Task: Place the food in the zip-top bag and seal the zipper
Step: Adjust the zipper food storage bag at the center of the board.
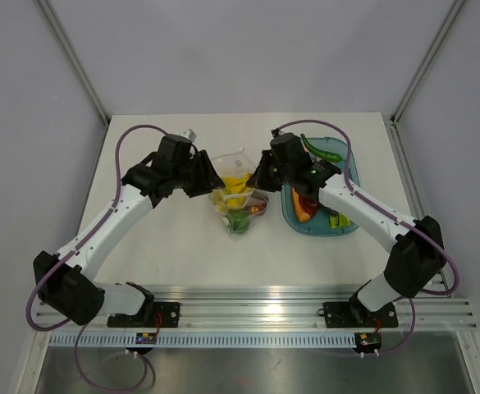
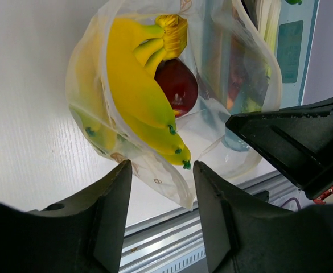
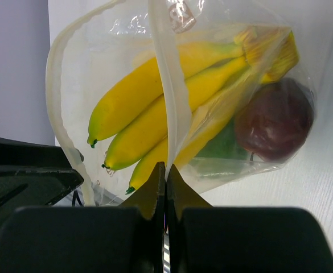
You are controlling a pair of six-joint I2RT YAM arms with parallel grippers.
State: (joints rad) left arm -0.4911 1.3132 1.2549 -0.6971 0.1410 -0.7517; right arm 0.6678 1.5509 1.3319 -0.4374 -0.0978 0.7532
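Note:
Next, I pinch the bag's edge (image 2: 180,194) with my left gripper and help my right gripper lift the bag before sealing it, because the banana bunch's tips (image 2: 181,153) lie at the bag's opening.
The clear zip-top bag (image 1: 238,197) lies mid-table with its mouth open. Inside are a yellow banana bunch (image 2: 135,85), a dark red apple (image 2: 179,85) and a green round fruit (image 3: 223,147). My right gripper (image 3: 165,170) is shut on the zipper (image 3: 169,85) at the bag's mouth, on the bag's right side in the top view (image 1: 262,176). My left gripper (image 2: 161,170) is open at the bag's left side (image 1: 209,178), with a corner of the bag's edge between its fingers and not pinched. More food lies on the tray: orange (image 1: 304,211), green (image 1: 336,220) and red pieces.
The teal oval tray (image 1: 348,227) sits right of the bag, under my right arm. A long green pepper (image 1: 323,150) lies at its far end. An aluminium rail (image 1: 256,312) runs along the table's near edge.

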